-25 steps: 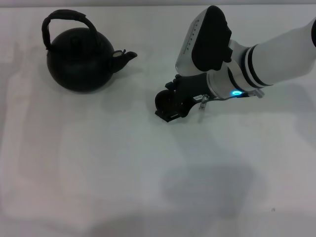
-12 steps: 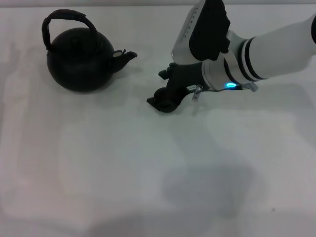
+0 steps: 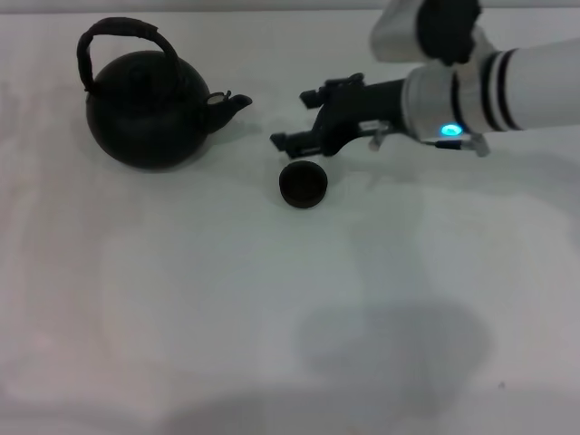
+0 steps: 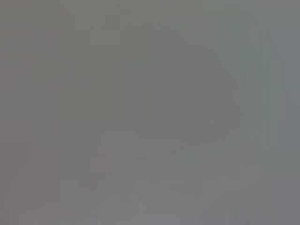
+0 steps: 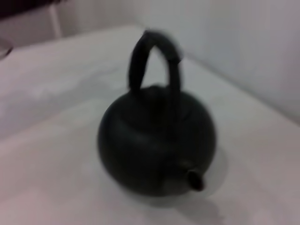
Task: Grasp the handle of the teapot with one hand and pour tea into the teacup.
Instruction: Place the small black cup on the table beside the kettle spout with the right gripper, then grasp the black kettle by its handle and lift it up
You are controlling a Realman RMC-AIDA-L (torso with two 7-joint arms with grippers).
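Note:
My right gripper is on the teapot's spout side [image 3: 228, 110], by the teacup. I should back it away and take the teapot's handle [image 3: 84, 63] with my left gripper.
The black teapot [image 3: 145, 109] stands at the far left of the white table, its spout [image 3: 231, 102] pointing right. Its arched handle [image 3: 122, 36] rises over the lid. The small black teacup [image 3: 304, 184] stands alone on the table, right of the spout. My right gripper [image 3: 306, 118] is open and empty, just beyond the teacup and apart from it, with its fingers [image 3: 292, 140] pointing toward the teapot. The right wrist view shows the teapot [image 5: 157, 150], its handle [image 5: 154, 51] and spout [image 5: 194, 180]. The left gripper is out of view; the left wrist view shows only grey.
The white table [image 3: 227, 317] spreads around both objects. My right arm [image 3: 507, 91] reaches in from the right edge. A shadow [image 3: 390, 349] lies on the near part of the table.
My right gripper held the teacup low on the table, then opened and drew back up and away. The teacup now stands free. The teapot has not moved.

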